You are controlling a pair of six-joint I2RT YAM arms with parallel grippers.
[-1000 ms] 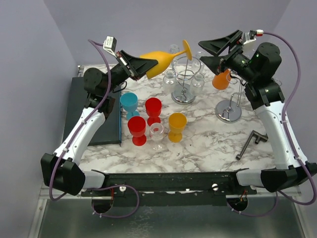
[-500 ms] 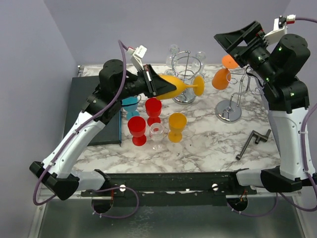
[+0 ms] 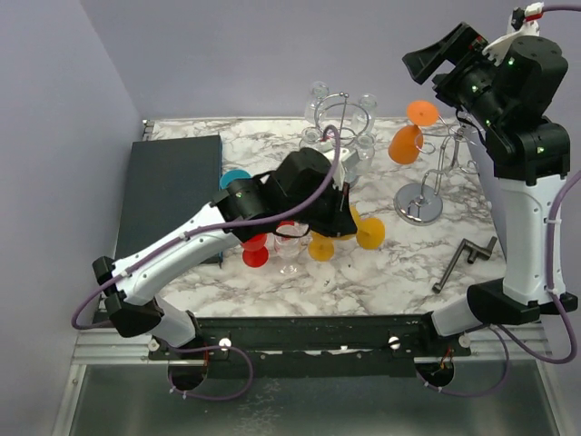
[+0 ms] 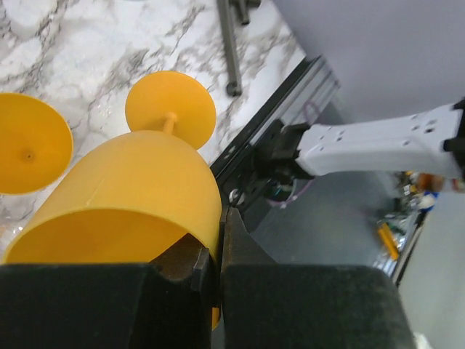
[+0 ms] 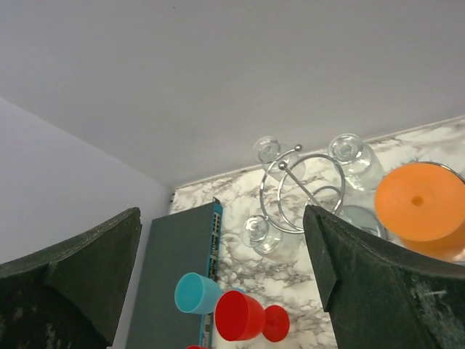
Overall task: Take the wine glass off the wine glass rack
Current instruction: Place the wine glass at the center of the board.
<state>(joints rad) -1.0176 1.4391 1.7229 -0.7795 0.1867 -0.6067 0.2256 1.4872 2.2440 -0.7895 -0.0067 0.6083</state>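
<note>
I should move back and approach the foot's edge [image 3: 435,113] from the rack's side, because my right gripper's fingers reach beyond the orange wine glass's foot [image 3: 422,113].
My left gripper [image 4: 218,251] is shut on the rim of a yellow wine glass [image 4: 123,196], one finger inside the bowl and one outside. The glass lies tilted low over the marble table, its foot [image 3: 369,233] pointing right, beside the standing cups. An orange wine glass [image 3: 404,143] hangs upside down on the chrome wine glass rack [image 3: 419,204] at the right. My right gripper [image 3: 427,68] is raised high above that rack, open and holding nothing. Its view looks down on the orange foot [image 5: 418,200].
A ring-shaped chrome rack [image 3: 343,118] with clear glasses stands at the back centre. Red cups [image 3: 253,234], a blue cup [image 3: 236,180], a small clear glass [image 3: 289,245] and a yellow cup [image 3: 321,247] cluster mid-table. A dark grey box [image 3: 172,182] lies left, a black metal tool [image 3: 458,259] right.
My left arm swung the yellow glass from the back of the table down and forward to the cup cluster. My right arm rose higher above the chrome rack, still open.
</note>
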